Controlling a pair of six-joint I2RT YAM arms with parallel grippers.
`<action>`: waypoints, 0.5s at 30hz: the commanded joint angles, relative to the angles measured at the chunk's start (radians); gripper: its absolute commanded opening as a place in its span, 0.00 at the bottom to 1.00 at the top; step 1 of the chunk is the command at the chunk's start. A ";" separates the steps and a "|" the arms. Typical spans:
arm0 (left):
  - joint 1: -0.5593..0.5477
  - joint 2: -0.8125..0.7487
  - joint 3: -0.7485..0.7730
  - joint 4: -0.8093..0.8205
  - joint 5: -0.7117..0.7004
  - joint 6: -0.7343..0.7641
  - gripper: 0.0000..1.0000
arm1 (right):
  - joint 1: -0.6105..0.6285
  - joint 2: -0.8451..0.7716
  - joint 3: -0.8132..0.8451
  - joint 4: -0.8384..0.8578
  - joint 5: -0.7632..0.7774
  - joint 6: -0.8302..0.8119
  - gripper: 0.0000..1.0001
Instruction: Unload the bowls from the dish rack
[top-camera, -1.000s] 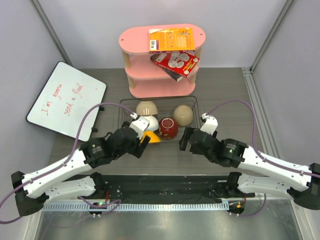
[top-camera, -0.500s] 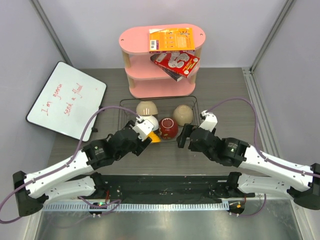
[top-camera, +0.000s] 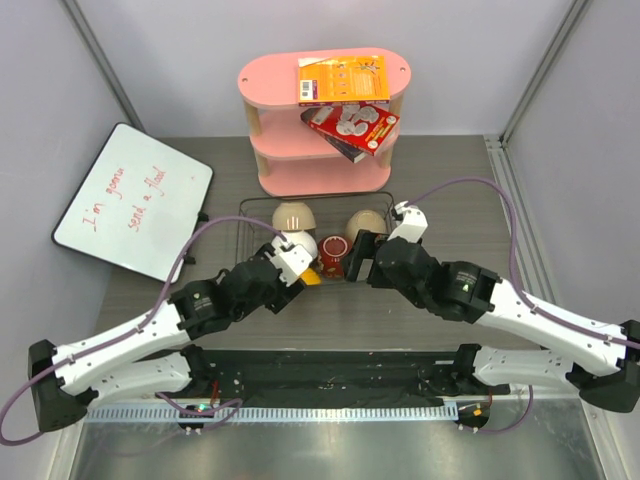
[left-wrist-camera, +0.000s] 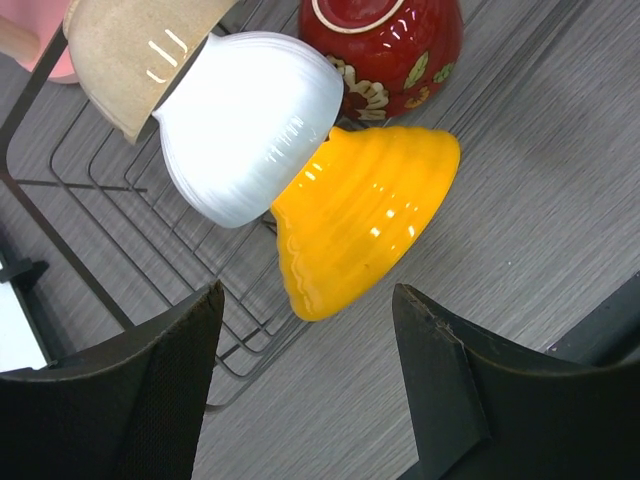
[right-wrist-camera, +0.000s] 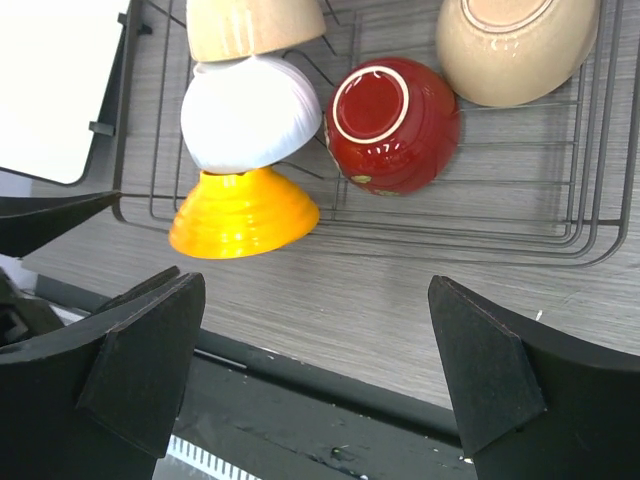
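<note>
The yellow-orange bowl's near end is still beyond my left gripper's fingers, so I should reach farther around it and move my right gripper to its far end.
The black wire dish rack holds several bowls. A beige bowl leans on a white bowl. The white bowl leans on a yellow-orange bowl lying over the rack's near rim. A dark red patterned bowl sits upside down in the middle. A second beige bowl lies at the right. My left gripper is open just short of the yellow-orange bowl. My right gripper is open above the rack's near edge.
A pink three-tier shelf with boxes stands behind the rack. A whiteboard lies at the left. A black mat runs along the near table edge.
My right gripper has moved left and forward to the rack's near edge by the red bowl. My left gripper has crept forward toward the yellow-orange bowl. The bowls have not moved.
</note>
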 joint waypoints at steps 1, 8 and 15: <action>-0.004 -0.025 -0.020 0.021 -0.003 0.018 0.69 | 0.003 0.022 0.017 0.035 -0.013 -0.024 1.00; -0.004 0.016 -0.012 0.015 -0.038 0.055 0.70 | 0.003 0.003 0.000 0.041 -0.013 -0.018 1.00; -0.004 0.036 -0.034 0.053 -0.081 0.065 0.70 | 0.001 -0.014 -0.006 0.041 -0.008 -0.027 1.00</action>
